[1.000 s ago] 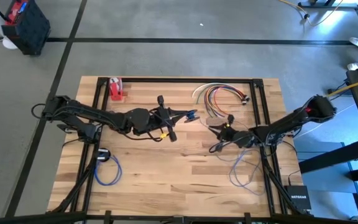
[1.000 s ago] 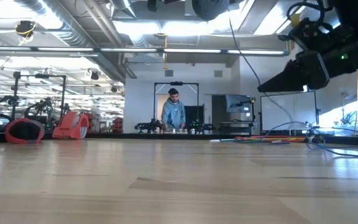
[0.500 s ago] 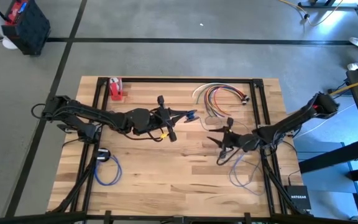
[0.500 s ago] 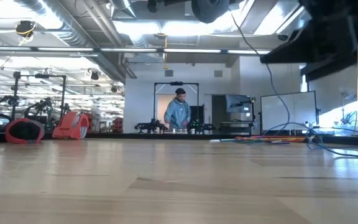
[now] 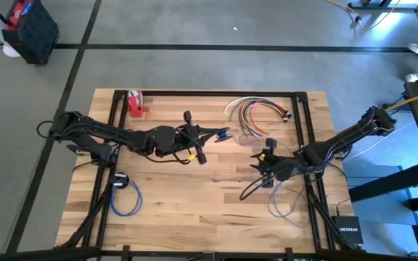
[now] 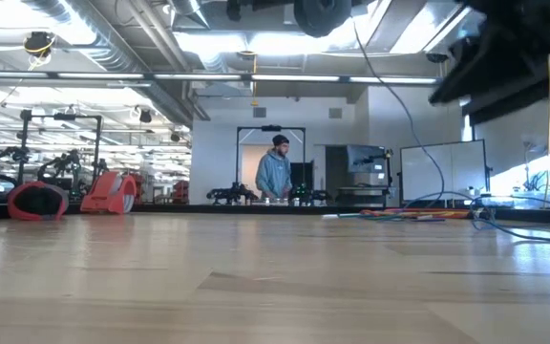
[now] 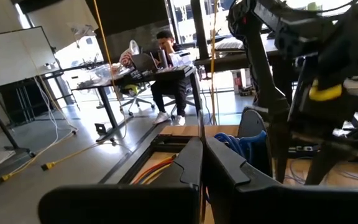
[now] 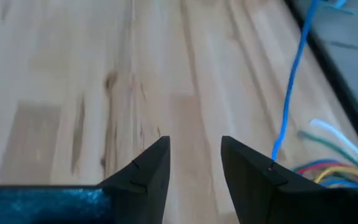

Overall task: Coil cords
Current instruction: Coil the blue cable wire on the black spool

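The piece of blue cord (image 8: 281, 127) runs outside the open fingers of my right gripper. Next, I tilt that gripper up and straddle the hanging blue cord (image 6: 404, 106) before closing it.
A blue cord (image 5: 276, 201) lies in loose loops at the table's near right and rises as a thin strand (image 6: 411, 110) to my left gripper (image 5: 222, 134). That gripper hovers shut and level above the table's middle, with a blue bunch (image 7: 246, 147) at its fingertips. My right gripper (image 8: 194, 142) stands open above the right part of the table (image 5: 194, 217), tipped downward, with nothing between its fingers. The strand (image 8: 289, 93) runs past the outer side of one finger; whether it touches I cannot tell. Another blue cord (image 5: 125, 199) lies coiled at the near left. My left gripper holds the blue cord's bunched upper end (image 5: 224, 133) at its fingertips, which point level toward the table's right. The exact place of contact is hidden behind the shut fingers in the wrist view. The cord hangs slack from there down to the table.
A fan of red, orange, white and other cords (image 5: 256, 110) lies at the far right. A red object (image 5: 135, 103) stands at the far left. Black frame rails (image 5: 307, 130) run along the table's sides. A person (image 6: 275, 174) works in the room beyond.
My right gripper has opened and let go of the blue cord, then risen and drawn back toward the table's near right while tipping. The strand it held now hangs in a slack curve from my left gripper down to the table.
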You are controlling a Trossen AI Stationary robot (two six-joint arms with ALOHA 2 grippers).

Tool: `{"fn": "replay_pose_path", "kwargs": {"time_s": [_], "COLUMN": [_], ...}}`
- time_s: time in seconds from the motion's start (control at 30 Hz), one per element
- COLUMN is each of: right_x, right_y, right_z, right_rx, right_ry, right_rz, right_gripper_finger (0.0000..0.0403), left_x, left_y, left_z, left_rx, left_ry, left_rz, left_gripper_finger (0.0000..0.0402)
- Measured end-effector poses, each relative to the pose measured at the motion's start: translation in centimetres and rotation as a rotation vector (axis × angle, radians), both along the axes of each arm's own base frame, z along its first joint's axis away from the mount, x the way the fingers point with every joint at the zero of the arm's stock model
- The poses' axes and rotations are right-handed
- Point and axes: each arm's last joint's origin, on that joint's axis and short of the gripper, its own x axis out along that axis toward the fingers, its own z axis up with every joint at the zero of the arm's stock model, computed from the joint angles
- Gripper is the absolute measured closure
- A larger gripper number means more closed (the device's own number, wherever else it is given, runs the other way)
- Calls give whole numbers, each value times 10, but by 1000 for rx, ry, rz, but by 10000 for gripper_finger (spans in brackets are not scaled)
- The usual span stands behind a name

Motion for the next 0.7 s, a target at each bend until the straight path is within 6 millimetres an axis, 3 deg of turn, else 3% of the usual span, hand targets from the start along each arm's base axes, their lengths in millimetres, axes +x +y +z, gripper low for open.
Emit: {"fn": "replay_pose_path", "kwargs": {"time_s": [0.13, 0.23, 0.43, 0.6, 0.7], "right_x": [10, 19, 34, 39, 39], "right_y": [1, -1, -16, -19, -18], "right_z": [12, 4, -22, -29, -29], "right_rx": [-44, -128, -208, -259, -260], "right_ry": [-176, -253, -202, -172, -166], "right_rz": [-65, -128, -214, -245, -232], "right_gripper_finger": [255, 255, 255, 260, 283], "left_x": [0, 0, 0, 0, 0], "left_y": [0, 0, 0, 1, 2], "left_z": [0, -1, -2, -2, -2], "left_rx": [-5, -6, -5, -5, -5], "left_ry": [-1, 4, 15, 17, 18], "left_rz": [1, 1, 1, 5, 6], "left_gripper_finger": [400, 400, 400, 400, 400]}}
